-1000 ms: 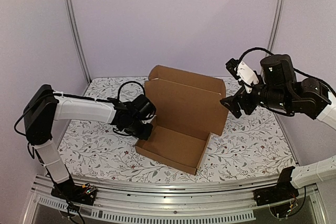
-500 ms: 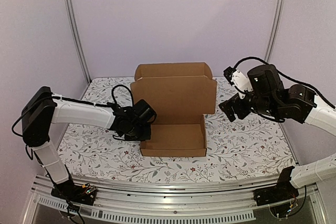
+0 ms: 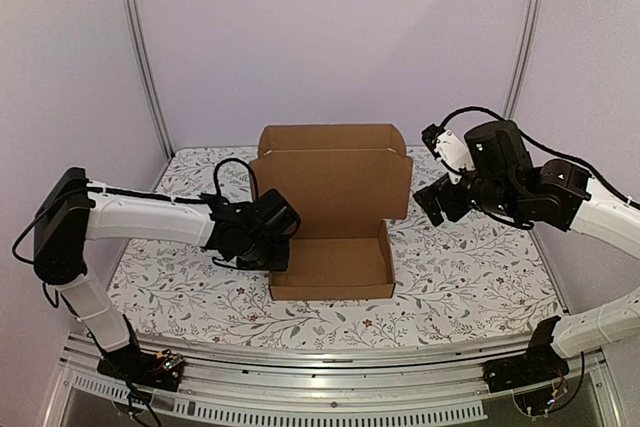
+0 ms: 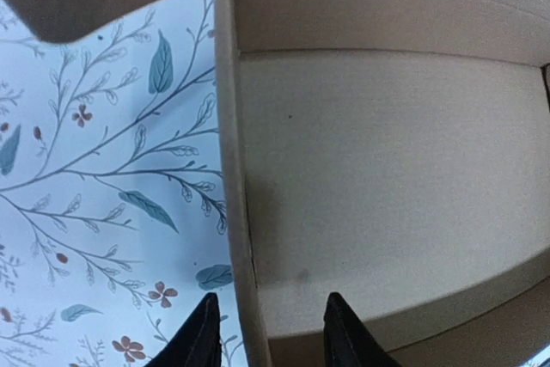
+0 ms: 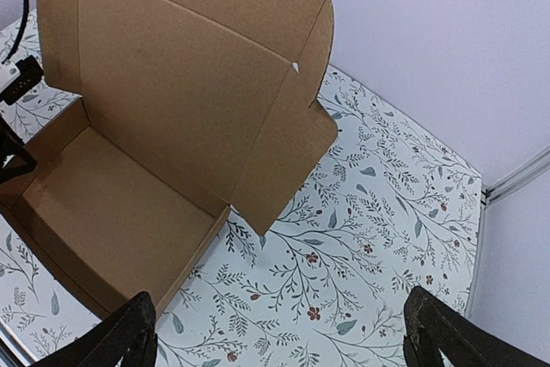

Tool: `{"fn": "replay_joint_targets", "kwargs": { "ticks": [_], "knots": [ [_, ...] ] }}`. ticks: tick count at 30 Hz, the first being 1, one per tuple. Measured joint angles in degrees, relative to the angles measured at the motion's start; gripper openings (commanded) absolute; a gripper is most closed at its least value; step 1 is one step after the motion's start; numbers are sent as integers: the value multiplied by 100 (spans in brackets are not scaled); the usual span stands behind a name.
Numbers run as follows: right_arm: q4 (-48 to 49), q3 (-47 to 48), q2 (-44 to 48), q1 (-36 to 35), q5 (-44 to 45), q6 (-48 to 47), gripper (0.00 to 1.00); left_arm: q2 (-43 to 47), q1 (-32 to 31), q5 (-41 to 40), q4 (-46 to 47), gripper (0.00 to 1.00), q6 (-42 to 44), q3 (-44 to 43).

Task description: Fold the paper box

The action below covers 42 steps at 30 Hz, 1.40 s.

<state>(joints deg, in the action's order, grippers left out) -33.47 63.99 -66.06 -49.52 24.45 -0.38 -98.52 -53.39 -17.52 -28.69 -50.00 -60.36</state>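
Note:
The tray is joined to the upright lid along the back crease (image 3: 335,238), so I expect the lid (image 3: 338,187) to swing forward and bring the tray with it when the robot pulls the lid.
The paper box (image 3: 335,265) is a shallow brown cardboard tray in the middle of the table, square to me. Its lid (image 3: 332,182) stands upright at the back with its side flaps spread. My left gripper (image 3: 276,253) is at the tray's left wall. In the left wrist view the left gripper (image 4: 271,337) is open and straddles that wall (image 4: 234,195), one finger outside and one inside, neither touching it. My right gripper (image 3: 432,203) hovers open beside the lid's right flap. In the right wrist view the right gripper (image 5: 284,337) holds nothing, and the paper box (image 5: 163,118) lies ahead to the left.
A white floral cloth (image 3: 470,277) covers the table. Metal frame posts (image 3: 145,57) rise at the back corners before lilac walls. An aluminium rail (image 3: 320,387) runs along the near edge by the arm bases. A black cable (image 3: 232,169) loops above the left wrist.
The box has turned from skewed to square with the table edge. My left gripper, shut on the left wall before, has opened. The right gripper has drifted slightly left and down.

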Motion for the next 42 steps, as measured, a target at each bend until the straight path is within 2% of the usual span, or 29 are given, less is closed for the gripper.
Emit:
{"fn": "replay_joint_targets", "kwargs": {
  "ticks": [4,7,13,22,26,33,42],
  "knots": [
    [44,13,-70,249,-256,-125,99,531,-11,-168,-127,57,278,-4],
    [48,92,-245,483,-588,-190,99,1071,-13,-345,-175,60,597,-9],
    [76,372,-680,1191,-1589,-249,98,1941,105,-487,-140,60,1576,-2],
    [483,605,-1325,2000,-3080,-131,90,2337,973,-476,170,60,2605,297],
    [656,682,-1585,2260,-3543,-83,84,2463,1412,-175,577,61,2876,538],
    [962,798,-1967,2409,-4002,-9,72,2426,1827,686,1419,61,3189,691],
    [1233,1003,-2413,2479,-4312,140,53,2116,2057,1480,2197,61,3442,688]
  ]
}}
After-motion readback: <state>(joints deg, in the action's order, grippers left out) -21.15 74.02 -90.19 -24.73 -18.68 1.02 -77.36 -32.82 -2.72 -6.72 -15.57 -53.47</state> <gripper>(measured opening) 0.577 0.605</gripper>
